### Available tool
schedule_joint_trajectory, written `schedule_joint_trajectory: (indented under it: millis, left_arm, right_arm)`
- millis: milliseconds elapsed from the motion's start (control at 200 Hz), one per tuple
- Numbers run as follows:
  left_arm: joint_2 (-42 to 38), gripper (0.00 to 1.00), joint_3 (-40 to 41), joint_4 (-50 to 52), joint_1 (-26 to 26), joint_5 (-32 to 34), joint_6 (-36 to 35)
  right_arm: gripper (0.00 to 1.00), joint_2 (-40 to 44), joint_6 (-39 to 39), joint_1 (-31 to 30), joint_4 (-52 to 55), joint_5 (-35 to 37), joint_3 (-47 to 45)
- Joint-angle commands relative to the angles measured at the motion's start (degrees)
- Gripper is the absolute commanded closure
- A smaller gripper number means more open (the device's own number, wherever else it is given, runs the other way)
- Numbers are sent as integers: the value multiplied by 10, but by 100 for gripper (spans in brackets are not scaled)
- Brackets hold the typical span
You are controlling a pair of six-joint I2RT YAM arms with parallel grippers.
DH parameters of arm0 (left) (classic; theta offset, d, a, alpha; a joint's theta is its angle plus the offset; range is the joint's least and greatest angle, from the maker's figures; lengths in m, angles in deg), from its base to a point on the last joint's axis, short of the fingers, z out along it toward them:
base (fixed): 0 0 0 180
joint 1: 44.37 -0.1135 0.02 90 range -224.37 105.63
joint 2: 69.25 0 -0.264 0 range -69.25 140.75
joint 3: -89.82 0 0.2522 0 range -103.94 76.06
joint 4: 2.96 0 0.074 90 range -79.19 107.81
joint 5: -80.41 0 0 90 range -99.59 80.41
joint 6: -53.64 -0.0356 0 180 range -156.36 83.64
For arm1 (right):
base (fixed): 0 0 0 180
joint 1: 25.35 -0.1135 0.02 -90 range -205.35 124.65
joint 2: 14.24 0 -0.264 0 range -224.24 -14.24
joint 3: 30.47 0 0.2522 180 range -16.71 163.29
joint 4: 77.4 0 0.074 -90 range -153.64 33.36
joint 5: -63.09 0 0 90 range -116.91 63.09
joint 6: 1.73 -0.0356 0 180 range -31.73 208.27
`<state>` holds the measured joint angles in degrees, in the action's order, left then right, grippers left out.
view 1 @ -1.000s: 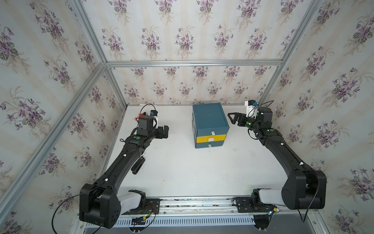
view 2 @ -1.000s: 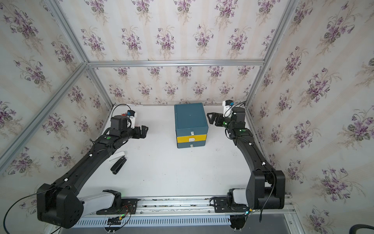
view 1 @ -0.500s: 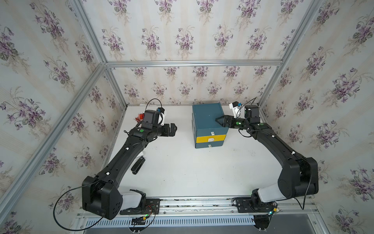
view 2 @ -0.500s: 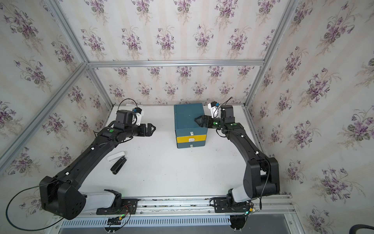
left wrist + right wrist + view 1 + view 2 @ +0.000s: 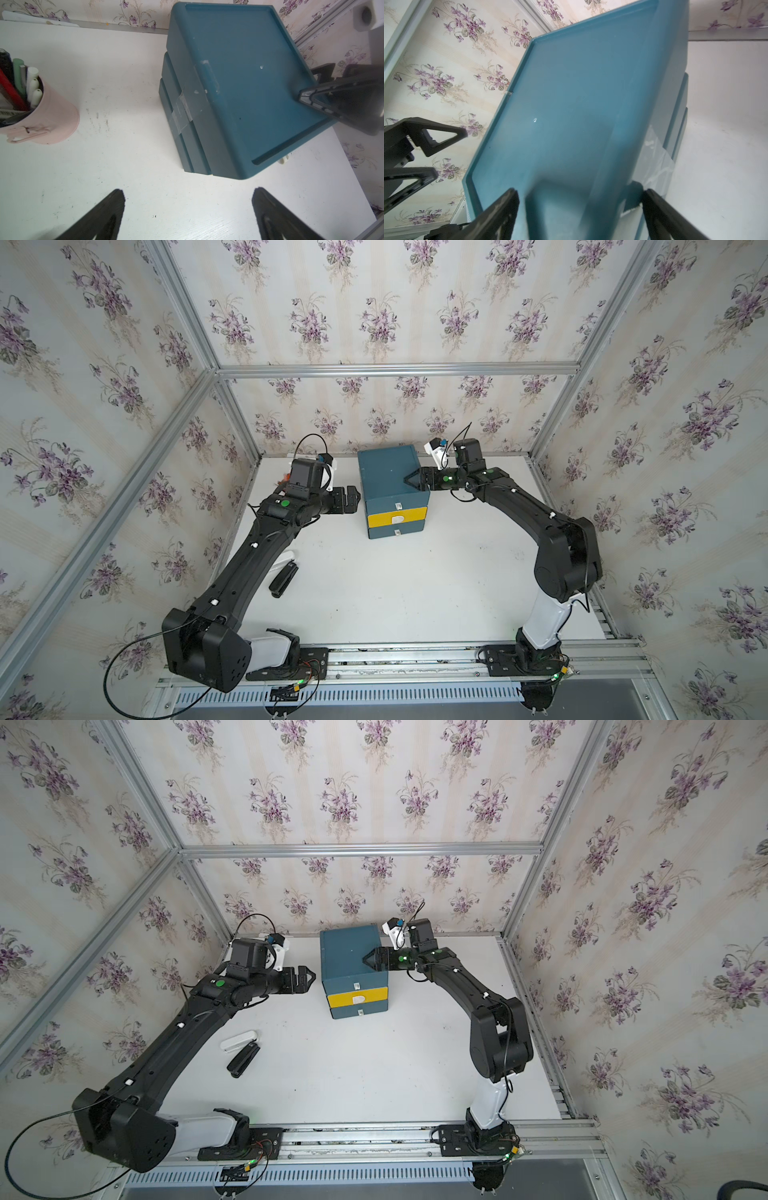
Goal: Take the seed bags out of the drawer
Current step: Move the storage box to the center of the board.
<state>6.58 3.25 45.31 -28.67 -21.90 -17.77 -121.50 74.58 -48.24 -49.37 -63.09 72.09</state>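
I should back my right gripper off, because it straddles the cabinet's side edge (image 5: 421,459), and use it to pull the top drawer's front tab (image 5: 398,505) while my left gripper steadies the cabinet.
A teal cabinet (image 5: 388,477) (image 5: 349,957) with three shut drawers stands at the back of the white table; its middle drawer (image 5: 397,517) has a yellow front. The seed bags are hidden. My left gripper (image 5: 353,499) (image 5: 188,199) hangs open just left of the cabinet (image 5: 239,83), holding nothing. My right gripper (image 5: 409,480) (image 5: 579,195) is open and straddles the cabinet's top right edge (image 5: 571,104), one finger over the lid and one beside the side wall.
A pink cup (image 5: 52,116) full of pens stands behind the left arm near the back wall. A black case (image 5: 243,1060) and a white case (image 5: 238,1041) lie on the table under the left arm. Clear tape (image 5: 182,116) runs down the cabinet's side.
Both arms have swung inward to the cabinet. The right gripper came from the right onto its top edge; the cabinet was pushed left, up to the left gripper.
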Motion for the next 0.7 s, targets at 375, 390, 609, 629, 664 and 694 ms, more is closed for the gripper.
schedule_joint_trajectory:
  millis: [375,390,609,629,664,694]
  left_arm:
    - [104,0,-62,-15,-2,-46,23]
    - [107,0,-64,-17,-2,-49,25]
    - [128,2,-72,-30,9,-72,46]
    - [128,3,-72,-31,11,-72,48]
    - [129,3,-72,-34,14,-74,51]
    - [130,3,-72,-35,18,-73,54]
  right_arm:
    - [0,65,-14,-11,6,108,43]
    - [0,73,-16,-12,8,109,38]
    - [0,186,-74,-15,-10,100,-91]
    - [0,198,-85,-17,-17,101,-109]
    - [0,216,-102,-20,-28,102,-135]
    - [0,232,-115,-23,-37,102,-159]
